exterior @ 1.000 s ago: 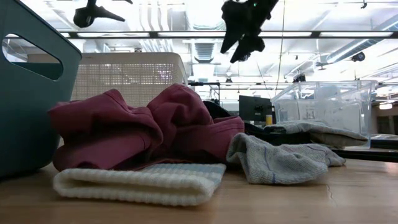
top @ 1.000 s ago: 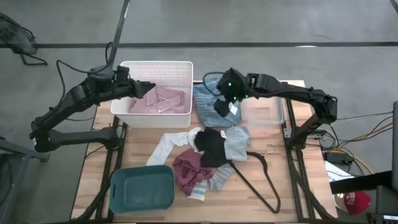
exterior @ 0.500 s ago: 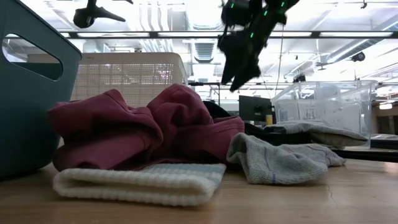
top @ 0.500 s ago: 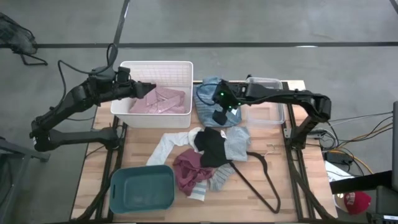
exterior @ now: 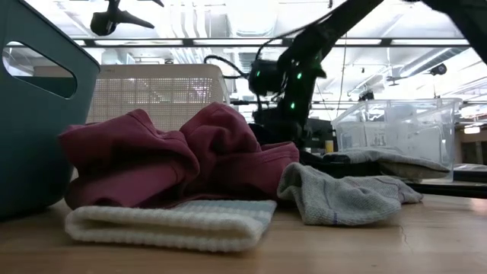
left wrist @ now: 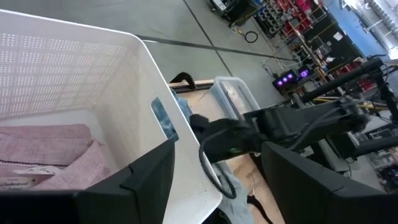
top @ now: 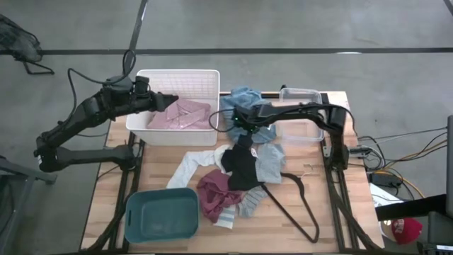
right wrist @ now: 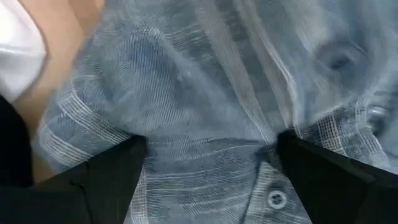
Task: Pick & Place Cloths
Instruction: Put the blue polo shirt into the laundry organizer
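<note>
I expect the blue striped shirt to bunch up and come away by itself when I lift it, because wood shows between the shirt and the white cloth.
A blue striped shirt lies crumpled on the table between the white basket and a clear box. My right gripper is down on it, pointing steeply down, open, and the shirt fills its wrist view. A pink checked shirt lies in the basket. My left gripper hangs open over the basket with nothing between its fingers. Black, grey, maroon and white cloths lie heaped mid-table. My right gripper comes at the blue striped shirt from above, its open fingers standing wide on either side of a buttoned strip of the fabric. The tips are at the cloth's surface; whether they press into it I cannot tell. The shirt lies on the table.
A teal bin stands at the near left. A thin black wire hanger lies near the right front. The maroon, ribbed white and grey pieces fill the low view's foreground.
My right gripper has sunk from high above the table down onto the blue striped shirt, shifting a little toward the basket and tipping to point more steeply down. The cloths have kept still.
</note>
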Tool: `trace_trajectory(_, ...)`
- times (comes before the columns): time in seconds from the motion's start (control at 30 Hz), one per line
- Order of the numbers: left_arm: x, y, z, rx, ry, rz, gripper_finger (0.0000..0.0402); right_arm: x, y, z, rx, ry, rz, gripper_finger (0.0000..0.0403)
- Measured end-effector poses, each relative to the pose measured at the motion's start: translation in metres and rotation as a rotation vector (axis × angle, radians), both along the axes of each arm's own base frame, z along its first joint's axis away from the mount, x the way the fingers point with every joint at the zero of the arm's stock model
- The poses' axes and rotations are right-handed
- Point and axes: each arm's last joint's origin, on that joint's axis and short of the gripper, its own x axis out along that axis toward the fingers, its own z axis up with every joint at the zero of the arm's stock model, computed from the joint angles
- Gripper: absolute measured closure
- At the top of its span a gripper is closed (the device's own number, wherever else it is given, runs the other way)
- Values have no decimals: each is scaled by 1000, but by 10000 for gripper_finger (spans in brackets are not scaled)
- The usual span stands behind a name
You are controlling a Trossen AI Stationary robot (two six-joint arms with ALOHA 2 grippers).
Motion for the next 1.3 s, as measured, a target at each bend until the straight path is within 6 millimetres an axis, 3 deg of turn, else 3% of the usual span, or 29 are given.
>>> trace_trajectory(0.17, 0, 0, 0, -16, -9, 8, 156, 12, -8, -27, 89, 44, 35, 42)
trace_trajectory(0.33, 0, 0, 0, -28, -15, 12, 156, 23, -12, -34, 102, 35, 37, 81)
trace_trajectory(0.5, 0, 0, 0, -29, -15, 15, 156, 30, -16, -28, 103, -7, 36, 177)
trace_trajectory(0.7, 0, 0, 0, -20, -10, 18, 156, 30, -27, -20, 161, -26, 20, 351)
trace_trajectory(0.77, 0, 0, 0, -21, -10, 18, 156, 30, -30, -16, 180, -27, 11, 357)
trace_trajectory(1.0, 0, 0, 0, 0, 1, 10, 156, 24, -36, 15, 258, -16, -41, 357)
trace_trajectory(1.3, 1, 1, -1, 31, 25, 6, 156, 11, -32, 98, 193, -184, -88, 357)
